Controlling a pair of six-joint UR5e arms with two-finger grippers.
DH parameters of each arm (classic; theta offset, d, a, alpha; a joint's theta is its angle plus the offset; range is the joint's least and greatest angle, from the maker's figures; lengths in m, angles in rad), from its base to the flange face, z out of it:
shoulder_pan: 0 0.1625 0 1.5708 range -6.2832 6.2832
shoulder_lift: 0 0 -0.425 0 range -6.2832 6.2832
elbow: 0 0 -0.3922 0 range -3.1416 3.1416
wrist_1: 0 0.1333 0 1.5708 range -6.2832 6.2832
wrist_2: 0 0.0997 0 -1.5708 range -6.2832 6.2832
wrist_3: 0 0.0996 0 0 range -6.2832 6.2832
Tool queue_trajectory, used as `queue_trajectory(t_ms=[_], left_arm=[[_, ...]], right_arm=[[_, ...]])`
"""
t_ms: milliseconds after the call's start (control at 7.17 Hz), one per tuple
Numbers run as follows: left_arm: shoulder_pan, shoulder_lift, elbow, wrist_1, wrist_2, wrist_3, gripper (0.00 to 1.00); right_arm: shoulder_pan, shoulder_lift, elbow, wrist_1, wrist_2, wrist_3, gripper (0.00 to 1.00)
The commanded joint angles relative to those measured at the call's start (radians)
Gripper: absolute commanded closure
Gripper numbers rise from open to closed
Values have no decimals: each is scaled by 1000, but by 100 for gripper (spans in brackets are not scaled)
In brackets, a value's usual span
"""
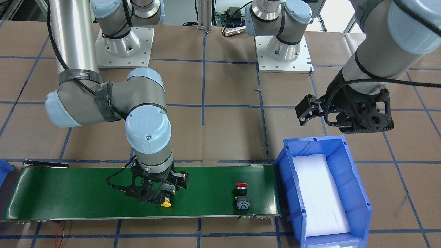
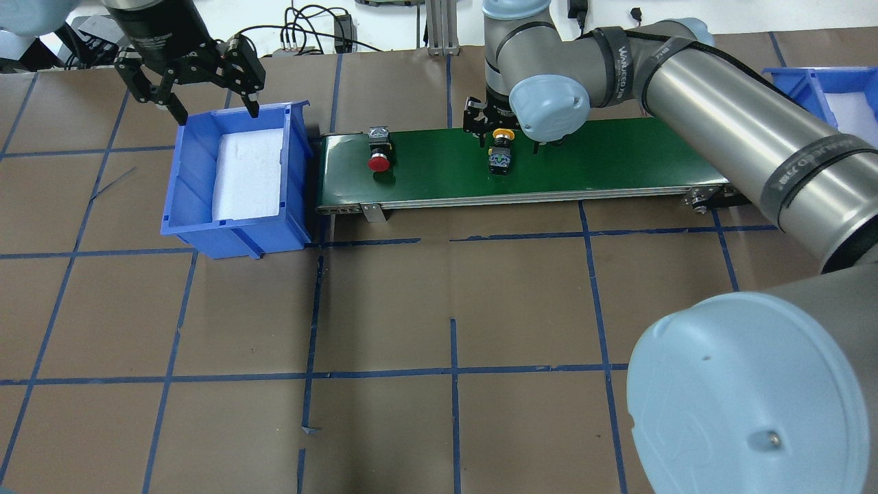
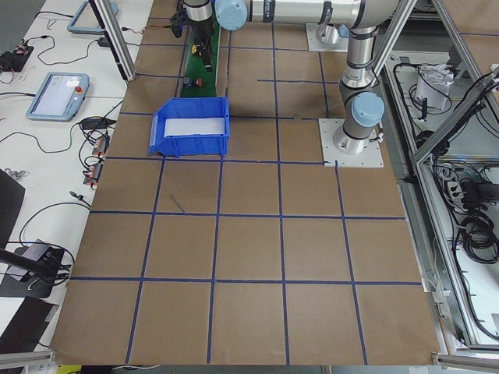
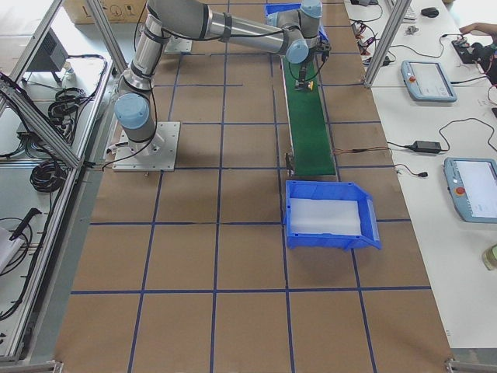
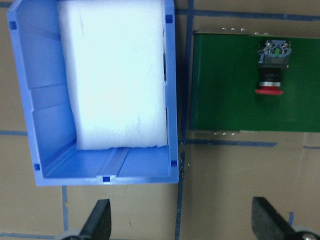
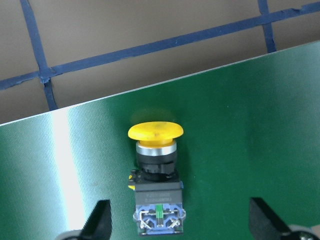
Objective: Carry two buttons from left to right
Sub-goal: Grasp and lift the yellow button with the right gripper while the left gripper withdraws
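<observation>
My gripper is to carry the yellow button, and the red button (image 1: 242,196) will ride away from the foam-lined bin then, since red wires (image 1: 59,235) reach the green belt.
The yellow button (image 6: 155,172) lies on its side on the green belt (image 6: 250,130), cap toward the belt's far edge. My right gripper (image 6: 181,221) hovers open over it, one finger on each side of its base, not touching. In the overhead view the same yellow button (image 2: 501,149) sits mid-belt under the right wrist. The red button (image 2: 378,154) lies on the belt's left end, next to the blue bin (image 2: 180,171). My left gripper (image 2: 218,113) hangs open above that bin's far rim, holding nothing.
The blue bin (image 5: 45,150) holds a white foam pad (image 5: 115,75) and butts against the belt's end. A second blue bin (image 2: 820,86) stands at the far right. Brown paper with blue tape lines (image 2: 453,374) covers the table.
</observation>
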Motion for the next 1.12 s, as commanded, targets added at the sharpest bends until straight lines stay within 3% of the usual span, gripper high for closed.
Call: queue_trajectory(t_ms=[0,140,419,837,977], left_arm=[[5,42,-19,-12,-10,6,0],[5,62,-32,-14,-7,6,0],[9,92,-101,20,-7,36,0],[5,117,-115,77,0,33,0],[5,119,-114,75,-4,35,0]], right_arm=[[4,16,7,-17,3,-1,5],[4,19,10,-19,9,-6,8],[-10,21,7,-12,15,-56,34],[-16,16,10,-11,14,-151,76],[-31,11,2,3,18,-179,85]])
